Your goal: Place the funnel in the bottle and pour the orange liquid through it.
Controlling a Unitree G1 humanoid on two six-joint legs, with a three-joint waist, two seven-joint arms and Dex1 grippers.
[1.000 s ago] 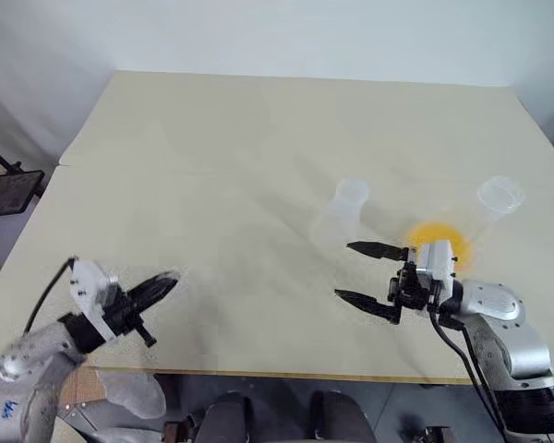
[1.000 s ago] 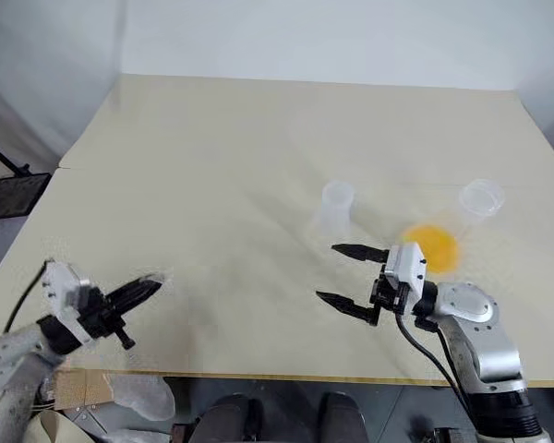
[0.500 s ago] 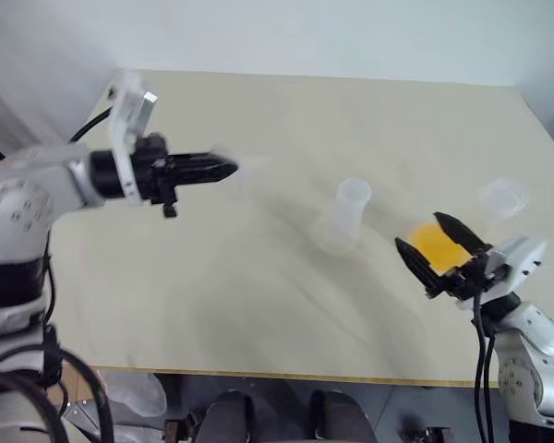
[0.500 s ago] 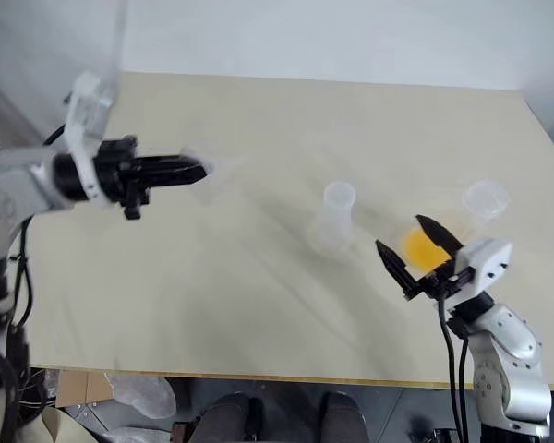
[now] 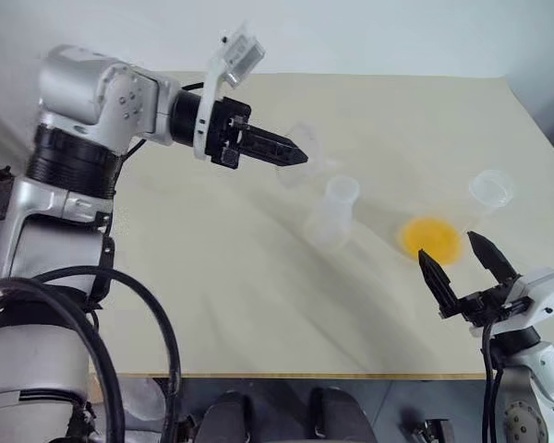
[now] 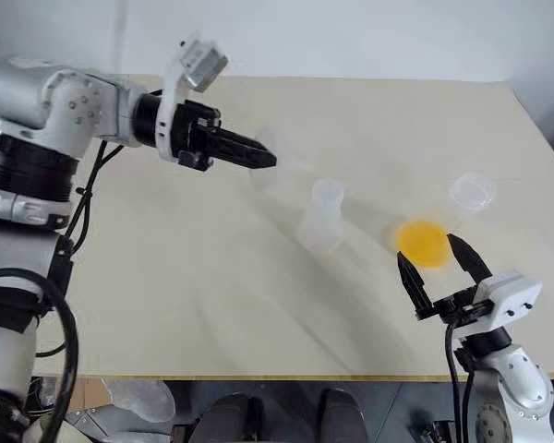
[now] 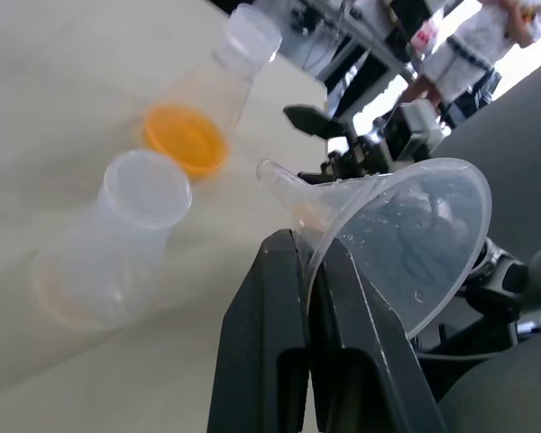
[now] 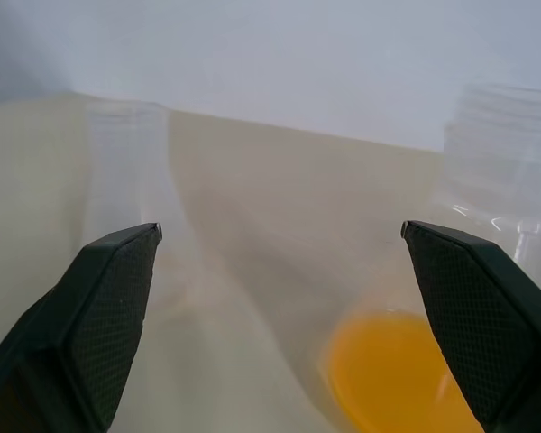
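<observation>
The funnel's spout point(image 7: 278, 177) still points sideways and the bottle's opening point(image 5: 343, 189) is free, so the left gripper needs to turn the spout down as it keeps moving toward the bottle, and should let go only once the spout sits inside.
My left gripper point(image 5: 296, 157) is shut on the rim of the clear funnel point(image 7: 406, 230) and holds it in the air, up and to the left of the bottle. The clear bottle point(image 5: 336, 214) stands upright mid-table with its round mouth open. To its right, the orange liquid point(image 5: 431, 238) lies in the wide base of a clear conical flask point(image 5: 490, 189). My right gripper point(image 5: 448, 248) stands open just in front of that flask, fingers pointing at it with nothing between them. In the right wrist view the bottle point(image 8: 126, 171) and the orange liquid point(image 8: 392, 370) lie ahead of the fingers.
The beige table point(image 5: 212, 295) has bare surface at the left and front. Its front edge runs just behind my right gripper. In the left wrist view a person point(image 7: 460, 45) stands beyond the table.
My left arm swung up and right from the table's front left, carrying the funnel to near the bottle. My right gripper turned from pointing left to pointing forward and drew back to the right.
</observation>
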